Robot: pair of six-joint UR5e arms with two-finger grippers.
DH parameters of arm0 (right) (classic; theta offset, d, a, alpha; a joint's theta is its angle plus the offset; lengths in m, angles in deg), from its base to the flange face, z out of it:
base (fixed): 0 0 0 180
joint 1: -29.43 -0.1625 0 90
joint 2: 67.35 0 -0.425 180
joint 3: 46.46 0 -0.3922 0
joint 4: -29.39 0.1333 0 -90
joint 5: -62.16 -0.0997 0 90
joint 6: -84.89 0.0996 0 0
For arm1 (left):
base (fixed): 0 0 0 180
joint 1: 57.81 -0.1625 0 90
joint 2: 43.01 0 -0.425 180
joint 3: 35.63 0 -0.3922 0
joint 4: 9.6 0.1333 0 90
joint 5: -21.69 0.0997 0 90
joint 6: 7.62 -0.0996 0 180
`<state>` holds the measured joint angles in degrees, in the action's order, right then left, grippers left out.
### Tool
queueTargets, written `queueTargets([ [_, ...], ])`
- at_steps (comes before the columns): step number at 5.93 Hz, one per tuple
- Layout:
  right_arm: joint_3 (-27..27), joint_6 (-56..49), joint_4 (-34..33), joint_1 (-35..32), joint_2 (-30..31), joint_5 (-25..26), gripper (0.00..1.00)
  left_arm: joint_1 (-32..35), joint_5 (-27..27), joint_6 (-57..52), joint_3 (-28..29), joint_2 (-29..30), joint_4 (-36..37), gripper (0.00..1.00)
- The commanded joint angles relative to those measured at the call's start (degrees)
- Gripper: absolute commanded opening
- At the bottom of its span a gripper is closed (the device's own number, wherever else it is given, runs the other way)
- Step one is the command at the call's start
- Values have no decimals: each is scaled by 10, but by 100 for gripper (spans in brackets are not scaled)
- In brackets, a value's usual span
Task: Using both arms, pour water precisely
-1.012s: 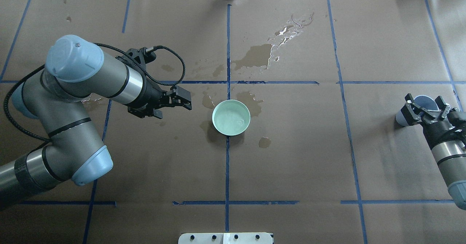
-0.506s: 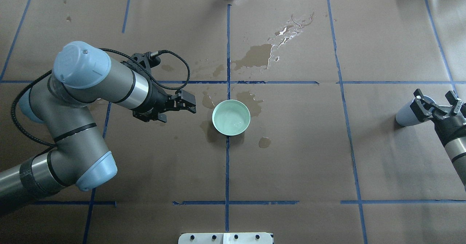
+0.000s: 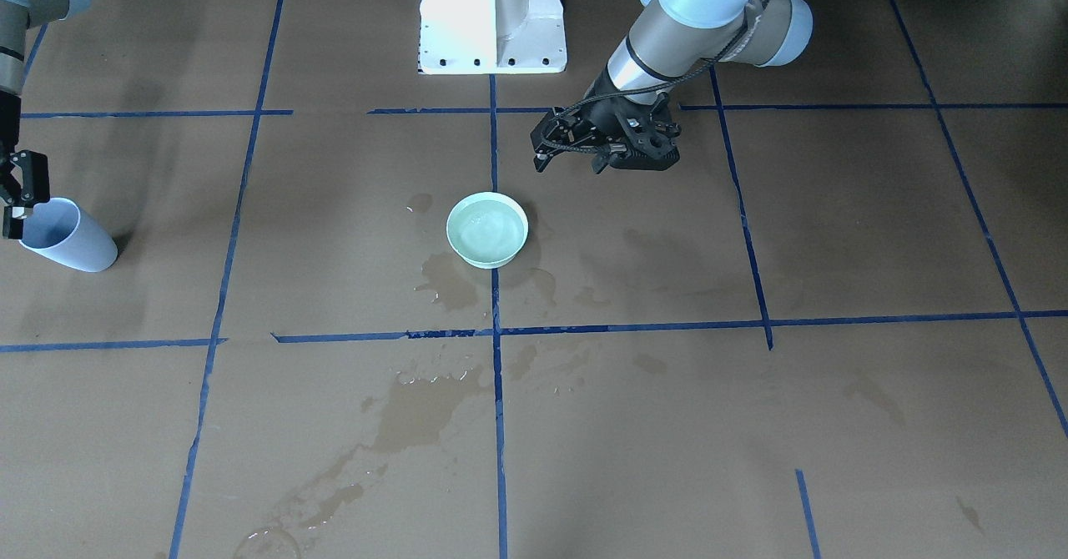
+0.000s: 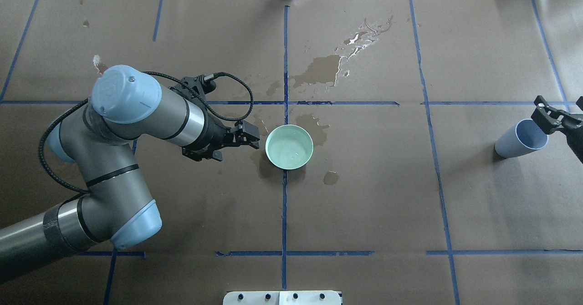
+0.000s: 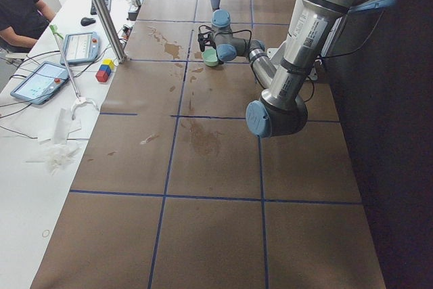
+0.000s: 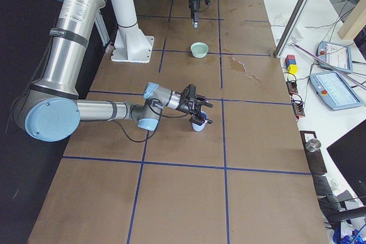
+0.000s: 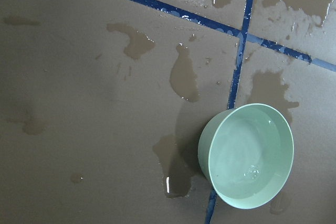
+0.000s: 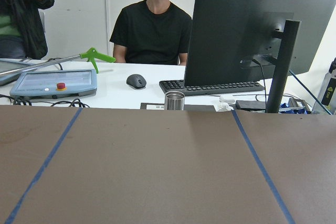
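Observation:
The water (image 7: 245, 153) is clear and glints well below the pale green bowl's rim (image 7: 210, 156), so I expect it to slosh but stay inside when I carry the bowl.
A pale green bowl (image 4: 289, 147) (image 3: 487, 229) (image 7: 247, 156) stands at the table's middle with clear, glinting water (image 7: 252, 170) in it. My left gripper (image 4: 254, 136) (image 3: 541, 150) hovers just left of the bowl's rim in the overhead view, open and holding nothing. A light blue cup (image 4: 520, 139) (image 3: 67, 235) (image 6: 198, 123) stands alone near the table's right end. My right gripper (image 4: 559, 109) (image 3: 21, 200) is open beside and above the cup's rim, clear of it. The right wrist view shows neither the cup nor the fingers.
Dark wet stains (image 4: 321, 68) and small puddles (image 7: 184, 74) spread over the brown paper around the bowl. Blue tape lines (image 4: 284, 205) grid the table. The white pedestal (image 3: 492, 17) stands at the robot's side. A person (image 8: 152, 24), a monitor (image 8: 262, 30) and tablets (image 6: 331, 55) lie beyond the table's edges.
My left gripper has travelled right, nearer to the bowl's rim. My right gripper has drawn back from around the cup, which stays standing in place.

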<state>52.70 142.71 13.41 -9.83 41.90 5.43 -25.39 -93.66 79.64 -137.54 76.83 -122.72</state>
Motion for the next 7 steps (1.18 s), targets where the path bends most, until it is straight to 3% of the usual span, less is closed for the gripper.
queueTargets([
  [1, 2, -79, -5, -127, -9, -187, 100, -15, 18, 2, 51, 40, 0, 100],
  [2, 0, -97, -17, -205, -23, -307, 100, -16, 18, 2, 64, 45, 1, 100],
  [4, 2, -273, -151, -405, -77, -593, 100, -20, 47, 1, 124, 83, 4, 98],
  [6, 5, -348, -235, -504, -83, -737, 100, -26, 47, 0, 139, 90, 31, 84],
  [7, 6, -357, -256, -519, -79, -772, 100, -28, 48, -5, 139, 121, 106, 75],
])
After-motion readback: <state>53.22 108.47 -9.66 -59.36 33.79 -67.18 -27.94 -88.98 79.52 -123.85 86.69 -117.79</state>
